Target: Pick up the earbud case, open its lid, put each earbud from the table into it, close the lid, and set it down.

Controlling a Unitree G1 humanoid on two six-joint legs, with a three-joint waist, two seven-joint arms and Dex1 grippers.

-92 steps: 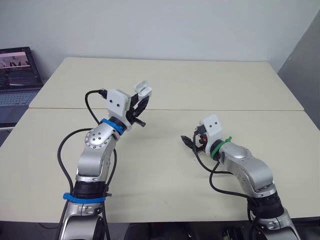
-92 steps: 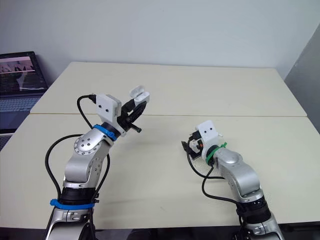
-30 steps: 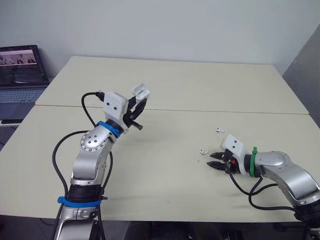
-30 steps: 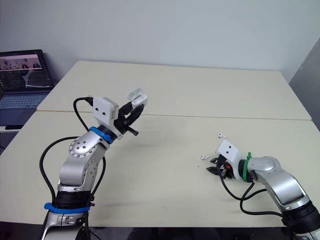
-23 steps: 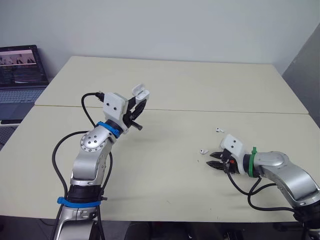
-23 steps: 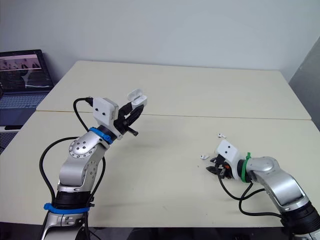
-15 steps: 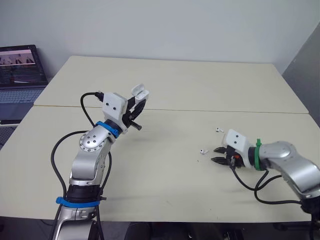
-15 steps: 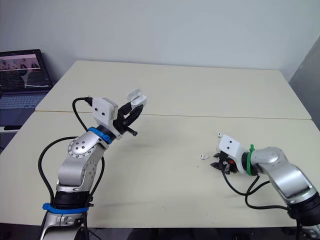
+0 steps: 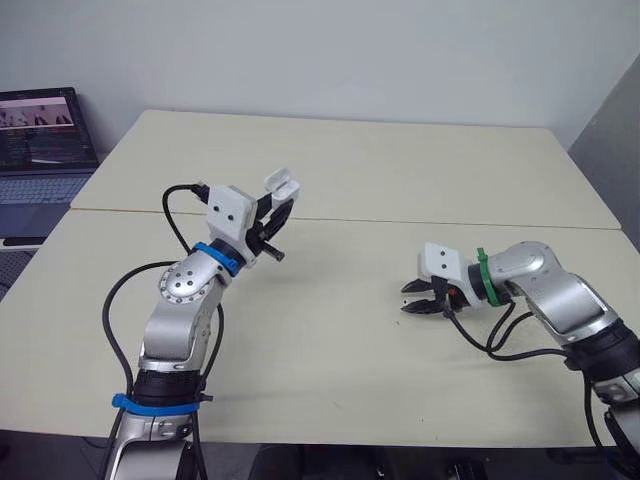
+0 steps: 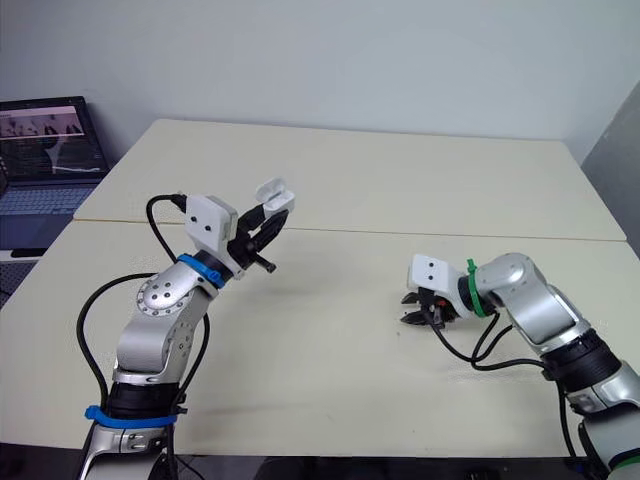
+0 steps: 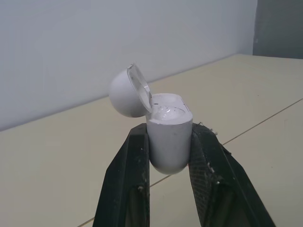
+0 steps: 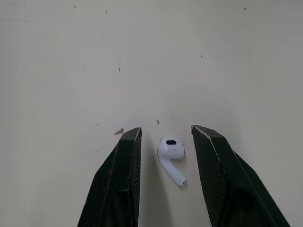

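My right gripper is about to close on the white earbud (image 12: pixel 170 149), which has a slim stem (image 12: pixel 173 172) below a round head. The earbud will sink into the case stem first when I later push it in, with its head showing.
The white earbud case (image 9: pixel 282 184) is held up above the table's left half, its lid (image 11: pixel 127 91) hinged open, with my left gripper (image 9: pixel 272 210) shut on its body (image 11: pixel 168 142). My right gripper (image 9: pixel 411 298) lies low over the table's right half and is open. One white earbud (image 12: pixel 170 152) lies flat on the table between its two fingers (image 12: pixel 124 163), touching neither.
The cream table (image 9: pixel 330 350) has a seam (image 9: pixel 340 221) running across its middle. An open laptop (image 9: pixel 40 130) stands off the table's far left corner. A grey wall rises behind.
My right gripper has slid left across the table and now straddles the earbud that lay beside it. The left arm and the case have held still.
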